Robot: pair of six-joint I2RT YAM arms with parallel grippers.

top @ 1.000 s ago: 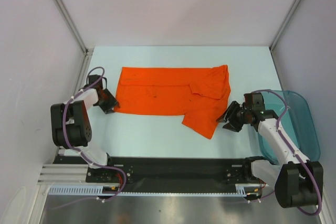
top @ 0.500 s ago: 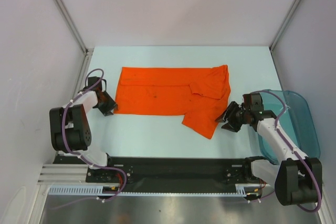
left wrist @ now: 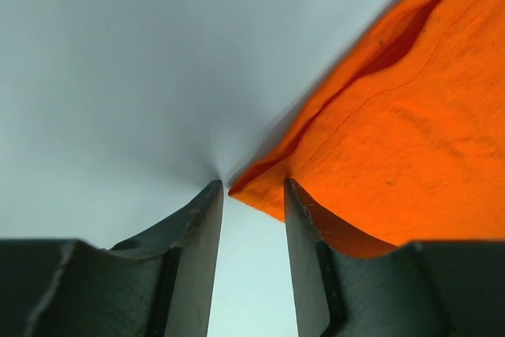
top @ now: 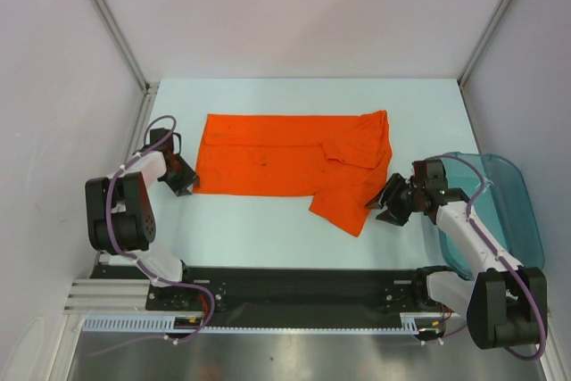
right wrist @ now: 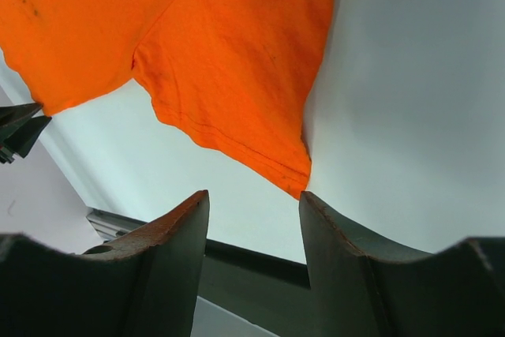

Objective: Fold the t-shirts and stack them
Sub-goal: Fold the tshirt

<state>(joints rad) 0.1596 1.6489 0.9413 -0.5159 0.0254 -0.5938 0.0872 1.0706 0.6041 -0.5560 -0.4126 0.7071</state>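
Note:
The t-shirt's flap (top: pixel 346 209) continues unbroken into the t-shirt's near edge (top: pixel 311 196), so the flap will fold over and take that edge with it when the robot carries it across.
One bright orange t-shirt (top: pixel 285 162) lies flat on the pale table, partly folded, with a flap (top: pixel 348 202) hanging toward the near right. My left gripper (top: pixel 186 181) is open at the shirt's near-left corner; in the left wrist view that corner (left wrist: pixel 260 195) reaches the gap between the fingertips (left wrist: pixel 252 191). My right gripper (top: pixel 385 204) is open just right of the flap. In the right wrist view the flap's corner (right wrist: pixel 292 179) lies just ahead of the open gripper (right wrist: pixel 254 199), apart from it.
A translucent teal bin (top: pixel 504 211) stands at the right edge, beside the right arm. Walls close the table on the left, back and right. The black base rail (top: pixel 294 287) runs along the near edge.
The right gripper has edged slightly nearer the flap. The left arm has barely shifted. The shirt has not moved.

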